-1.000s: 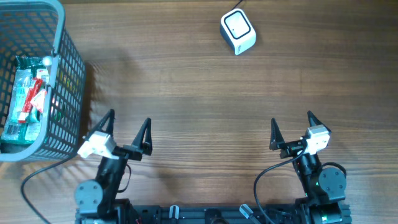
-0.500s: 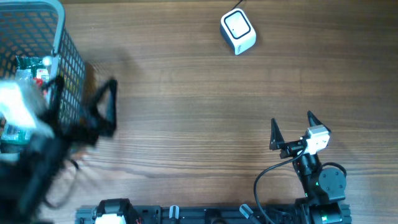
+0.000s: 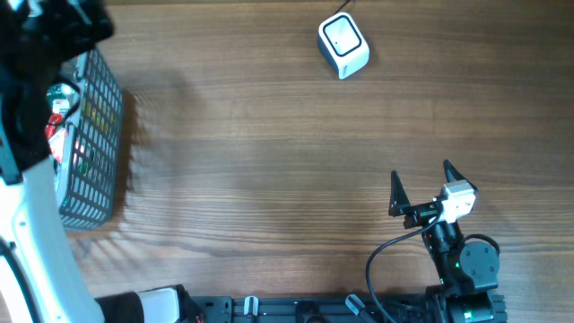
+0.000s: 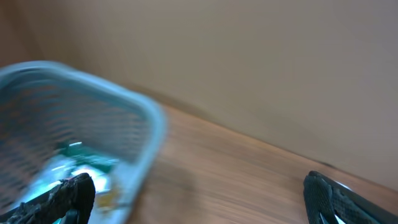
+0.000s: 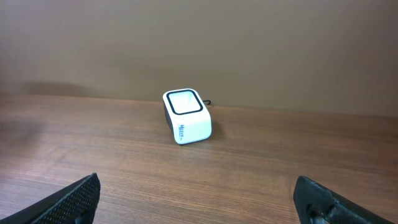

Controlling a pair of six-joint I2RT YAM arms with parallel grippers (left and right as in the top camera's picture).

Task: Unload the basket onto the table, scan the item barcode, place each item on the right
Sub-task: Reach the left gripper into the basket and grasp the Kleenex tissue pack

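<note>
The pink packet (image 3: pixel 57 144) lies uncovered inside the basket (image 3: pixel 65 163), so I should go on lowering my open left gripper until the packet is between its fingers, before closing them.
The item, a red and white Kleenex packet (image 3: pixel 59 121), lies inside the grey mesh basket (image 3: pixel 94 144) at the far left; the blurred green patch in the left wrist view is another packet (image 4: pixel 84 163). The white barcode scanner (image 3: pixel 343 45) stands at the back centre and faces my right wrist camera (image 5: pixel 186 116). My left arm (image 3: pixel 27 206) is raised high over the basket and hides much of it. My left gripper (image 4: pixel 199 200) is open, with nothing between its fingers. My right gripper (image 3: pixel 420 175) rests open near the front right, empty (image 5: pixel 202 200).
The basket's pale rim (image 4: pixel 134 106) curves under the left wrist camera, whose picture is smeared by motion. A thin cable leaves the scanner toward the table's back edge. Bare wooden tabletop (image 3: pixel 269 179) lies between the basket, scanner and right arm.
My left arm has lifted from its rest at the front left and swung up and back over the basket. Its jaws stayed open. The right arm has not moved.
</note>
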